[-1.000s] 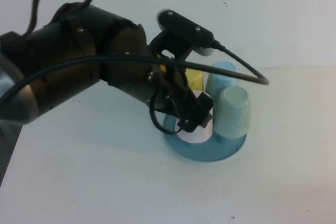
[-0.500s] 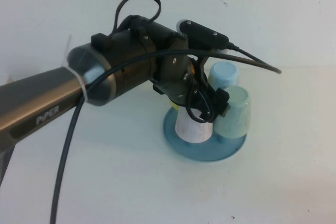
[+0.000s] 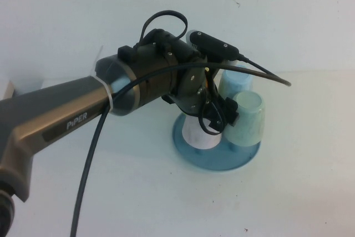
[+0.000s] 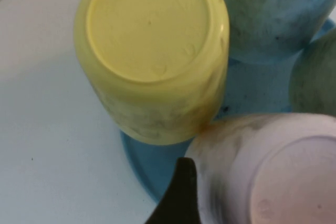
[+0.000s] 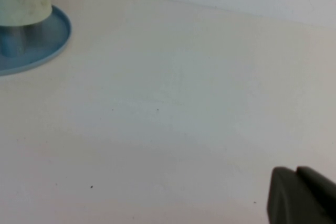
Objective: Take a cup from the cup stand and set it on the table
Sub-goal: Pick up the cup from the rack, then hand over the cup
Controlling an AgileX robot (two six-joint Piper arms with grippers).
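Note:
Next, my left gripper lifts the cup clear, tilts it level and holds its rim [image 3: 201,145] out to my right gripper, now that my left fingers are around the upside-down pink-white cup's base [image 4: 296,182].
The pale pink-white cup [image 3: 201,137] stands upside down on the blue cup stand [image 3: 222,158], nearest the robot. My left gripper [image 3: 215,121] is lowered over it, open, with the cup between its jaws. In the left wrist view one dark fingertip [image 4: 181,195] lies right beside the cup's [image 4: 273,174] wall; the other finger is out of frame. My right gripper [image 5: 299,198] is shut and empty, low over the white table [image 5: 173,103], well away from the stand [image 5: 37,45].
A mint green cup [image 3: 248,119], a light blue cup [image 3: 233,80] and a yellow cup [image 4: 149,51] also sit upside down on the stand. In the high view the left arm hides most of the yellow cup.
My left arm has swung further over the stand and settled its gripper around the pale cup. The pale cup has shifted slightly to the left; the other cups have not moved.

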